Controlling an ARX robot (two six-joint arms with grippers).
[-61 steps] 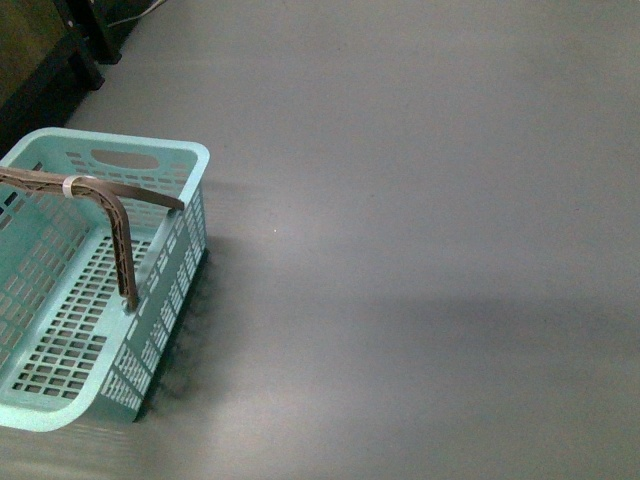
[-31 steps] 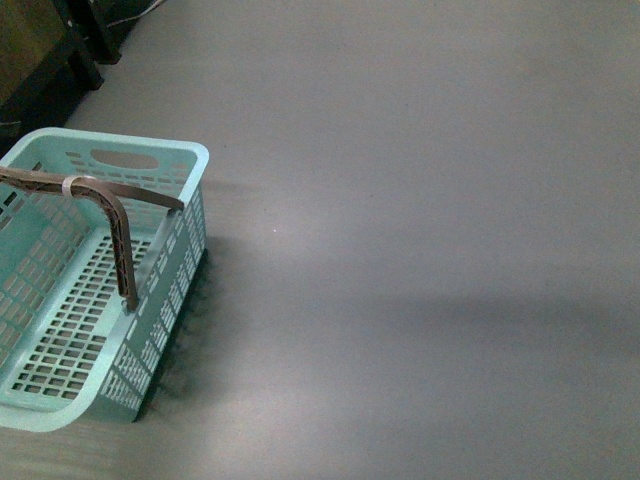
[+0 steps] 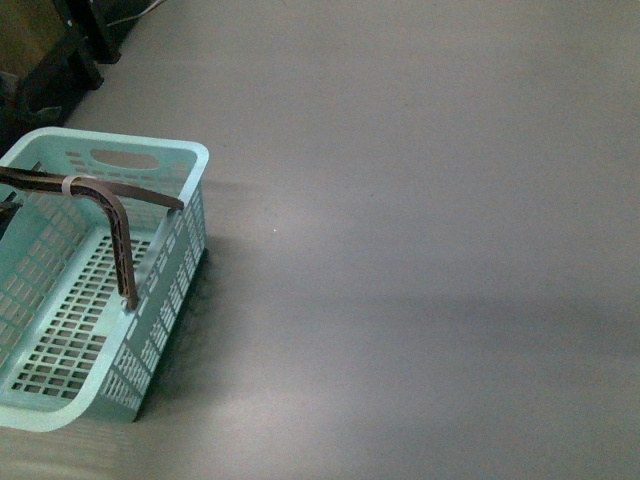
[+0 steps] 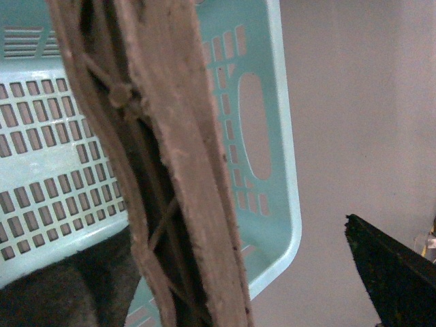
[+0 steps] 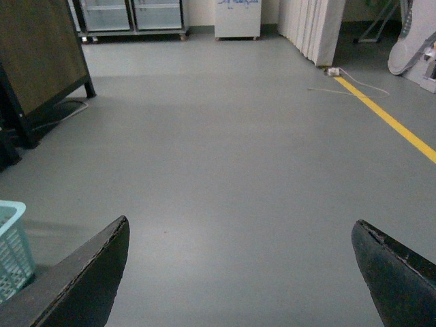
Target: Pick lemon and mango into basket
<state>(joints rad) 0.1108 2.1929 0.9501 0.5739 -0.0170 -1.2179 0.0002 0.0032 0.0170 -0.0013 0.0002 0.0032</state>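
I am about to lift. The light turquoise basket (image 3: 92,300) will follow, hanging open side up, since the raised brown handle's feet (image 3: 129,299) meet the basket's rim at spaced spots.
The light turquoise basket (image 3: 150,150) stands on the grey floor at the left of the front view, its brown swing handle (image 3: 112,215) raised. No fruit shows inside the part I can see. The lemon and the mango are out of view in every frame. Only a dark tip of my left gripper shows at the left edge of the front view. My left gripper (image 4: 237,228) is open and hangs just over the basket (image 4: 291,204), with the handle (image 4: 177,136) close in front of the camera, between the fingers. My right gripper (image 5: 241,221) is open over bare floor, and the basket's corner (image 5: 12,252) lies off to its side.
Dark furniture (image 3: 60,50) stands at the far left behind the basket. The right wrist view shows a wooden board on a black stand (image 5: 41,68), glass-door cabinets (image 5: 129,13), white panels (image 5: 313,27), a yellow floor line (image 5: 388,119) and a loose cable (image 5: 334,71).
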